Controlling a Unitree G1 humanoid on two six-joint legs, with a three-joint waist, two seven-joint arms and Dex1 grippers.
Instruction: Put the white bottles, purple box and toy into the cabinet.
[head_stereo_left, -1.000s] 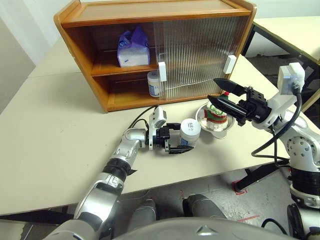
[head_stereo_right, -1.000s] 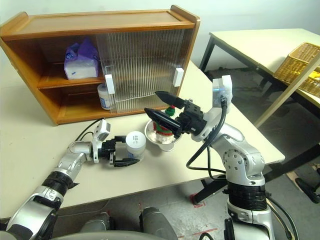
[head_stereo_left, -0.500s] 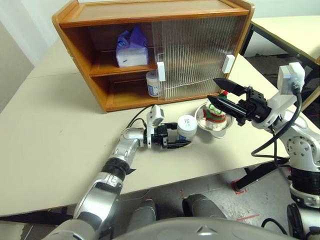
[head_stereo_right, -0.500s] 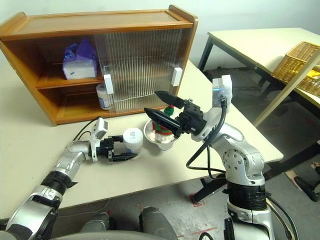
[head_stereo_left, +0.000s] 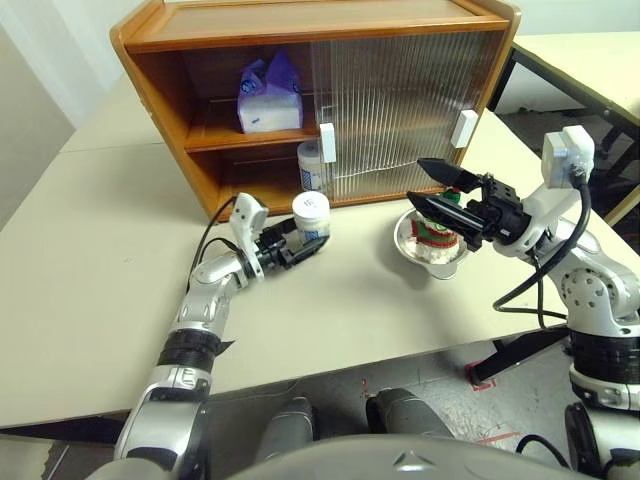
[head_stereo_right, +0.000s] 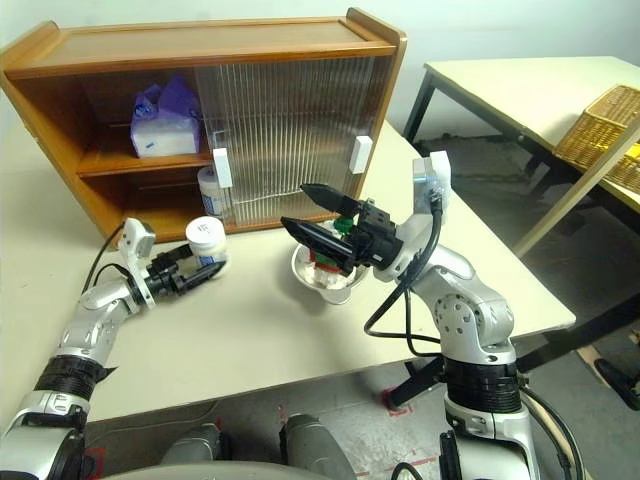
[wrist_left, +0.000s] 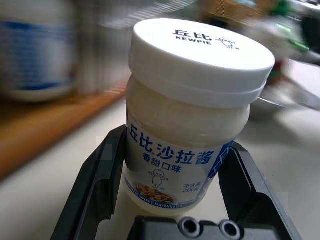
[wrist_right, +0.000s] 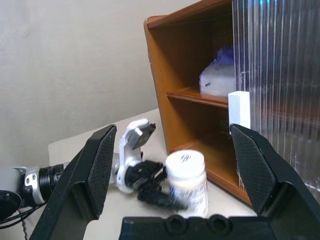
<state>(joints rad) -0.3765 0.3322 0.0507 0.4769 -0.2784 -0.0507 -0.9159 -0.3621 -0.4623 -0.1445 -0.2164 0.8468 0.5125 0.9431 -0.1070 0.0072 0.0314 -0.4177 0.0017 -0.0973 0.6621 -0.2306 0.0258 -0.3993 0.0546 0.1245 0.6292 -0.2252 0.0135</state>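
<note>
My left gripper should keep moving the white bottle (head_stereo_left: 312, 212) it holds upright in toward the lower shelf (head_stereo_left: 264, 186), which is open beside the other bottle, until it stands there.
My left gripper (head_stereo_left: 297, 247) is shut on a white bottle (head_stereo_left: 311, 213), upright just above the table in front of the cabinet's (head_stereo_left: 330, 22) open left half. In the left wrist view the bottle (wrist_left: 195, 115) sits between both fingers (wrist_left: 100, 185), which press on its sides. Another white bottle (head_stereo_left: 311, 165) stands on the lower shelf beside the door handle. The purple box (head_stereo_left: 268, 95) lies on the upper shelf. The toy (head_stereo_left: 433, 228) sits in a metal bowl (head_stereo_left: 432, 258). My right gripper (head_stereo_left: 416, 180) hovers open just above the toy, pointing left.
Ribbed sliding doors (head_stereo_left: 400, 100) cover the cabinet's right half. The bowl stands just in front of the cabinet's right half. A second table (head_stereo_right: 500, 85) and a wicker basket (head_stereo_right: 600, 125) are off to the right.
My left gripper has shut on the white bottle and carried it left, from beside the bowl to the front of the cabinet's open side. The right arm has stayed in place.
</note>
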